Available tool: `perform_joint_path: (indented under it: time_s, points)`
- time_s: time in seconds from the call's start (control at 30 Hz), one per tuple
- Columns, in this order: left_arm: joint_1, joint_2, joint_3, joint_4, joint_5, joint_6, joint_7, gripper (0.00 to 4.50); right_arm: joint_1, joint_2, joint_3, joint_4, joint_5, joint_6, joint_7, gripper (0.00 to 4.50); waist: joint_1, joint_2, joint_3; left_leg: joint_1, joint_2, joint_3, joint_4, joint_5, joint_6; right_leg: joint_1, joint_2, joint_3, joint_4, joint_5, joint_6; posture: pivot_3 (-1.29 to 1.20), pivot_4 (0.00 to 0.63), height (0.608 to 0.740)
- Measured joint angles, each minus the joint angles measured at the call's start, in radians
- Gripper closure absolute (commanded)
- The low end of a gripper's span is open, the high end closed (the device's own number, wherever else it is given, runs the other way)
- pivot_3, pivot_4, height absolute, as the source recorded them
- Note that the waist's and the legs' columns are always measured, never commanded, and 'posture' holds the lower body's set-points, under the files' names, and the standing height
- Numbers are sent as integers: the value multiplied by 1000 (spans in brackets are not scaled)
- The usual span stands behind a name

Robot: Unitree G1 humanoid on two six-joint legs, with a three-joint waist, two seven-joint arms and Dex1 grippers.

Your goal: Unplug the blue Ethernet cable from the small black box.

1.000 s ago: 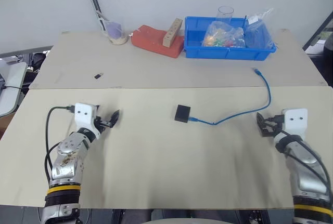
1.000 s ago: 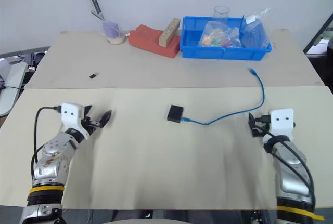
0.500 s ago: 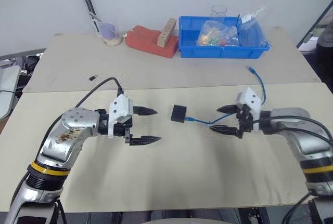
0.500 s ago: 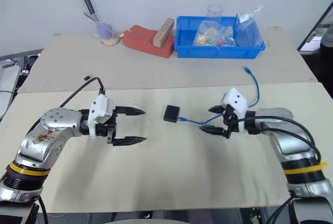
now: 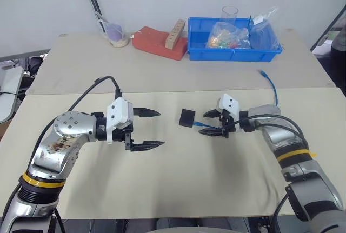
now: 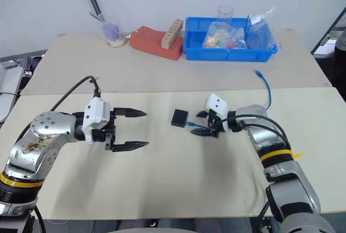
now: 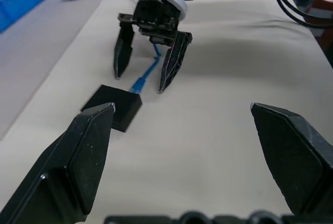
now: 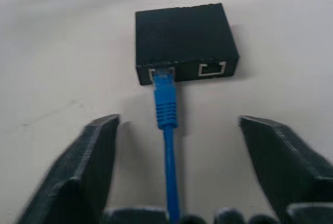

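The blue Ethernet cable's plug (image 5: pixel 198 124) is straight in the small black box's side (image 5: pixel 193 121), so the plug will come straight out when I pull.
The small black box (image 5: pixel 187 117) lies flat at the middle of the table. The blue Ethernet cable (image 8: pixel 165 96) is plugged into the left one of two ports on the box's side (image 8: pixel 184 34). From there the cable runs right, then curves back to a loose plug (image 5: pixel 265 73). My right gripper (image 5: pixel 204 122) is open just right of the box, pointing at it, with one finger on each side of the cable near the plug and neither touching it. My left gripper (image 5: pixel 161 128) hangs wide open left of the box, pointing right, holding nothing.
Along the table's far edge stand a blue bin (image 5: pixel 235 54) with plastic bags, a red block (image 5: pixel 159 42) with a wooden piece on it, and a cup (image 5: pixel 115 32). A seam (image 5: pixel 162 90) divides the two table boards.
My right gripper has swung left along the cable to just short of the box, and its fingers have narrowed a little. My left gripper turned rightwards as it moved across the table and rose.
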Motion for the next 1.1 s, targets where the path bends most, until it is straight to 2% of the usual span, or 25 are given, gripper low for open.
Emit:
perform_joint_path:
  time_s: [0.23, 0.3, 0.43, 0.53, 0.77, 0.87, 1.1]
  points:
    - [6, -6, -4, -1, 1, 0, 8, 0, -14, 37, -2, 31, -17, -22, 18, 3931, -1, 0, 0, 0, 0, 0, 0, 0, 0, 0, 0, 0, 0, 0, 0, 0, 150, 740]
    - [9, -6, -5, -1, 1, 0, 9, 0, -14, 36, -2, 31, -22, -27, 25, 4467, -1, 0, 0, 0, 0, 0, 0, 0, 0, 0, 0, 0, 0, 0, 0, 0, 150, 740]
    - [8, -25, -1, 23, -12, 27, 29, 0, -11, 33, -7, 26, -23, -31, 30, 4467, 0, 0, 0, 0, 0, 0, 0, 0, 0, 0, 0, 0, 0, 0, 0, 0, 150, 740]
    - [-11, -74, 31, 83, -84, 136, 84, 0, 0, 20, -21, 2, -31, -76, 2, 4467, 1, 0, 0, -1, 0, -1, 0, 0, 0, -1, 0, 0, 1, 0, 0, 0, 150, 740]
    - [-106, -200, 161, 223, -347, 479, 243, 0, 46, -69, -94, -191, -153, -483, -151, 4467, 0, 0, 0, -2, 0, -2, 1, 0, 0, -3, 0, -1, 9, 0, 0, 0, 150, 740]
    - [-149, -232, 159, 278, -360, 510, 257, 0, 88, -78, -83, -310, -224, -663, -206, 4467, -3, 0, 0, -2, 0, -1, 1, 0, 0, -3, 0, -1, 9, 0, 0, 0, 150, 740]
    - [-218, -249, 118, 337, -351, 522, 218, 0, 86, -74, -50, -351, -338, -797, -290, 4467, -2, 0, 0, -2, 0, -1, 1, 1, -2, -3, 0, -1, 9, 0, 0, 0, 150, 740]
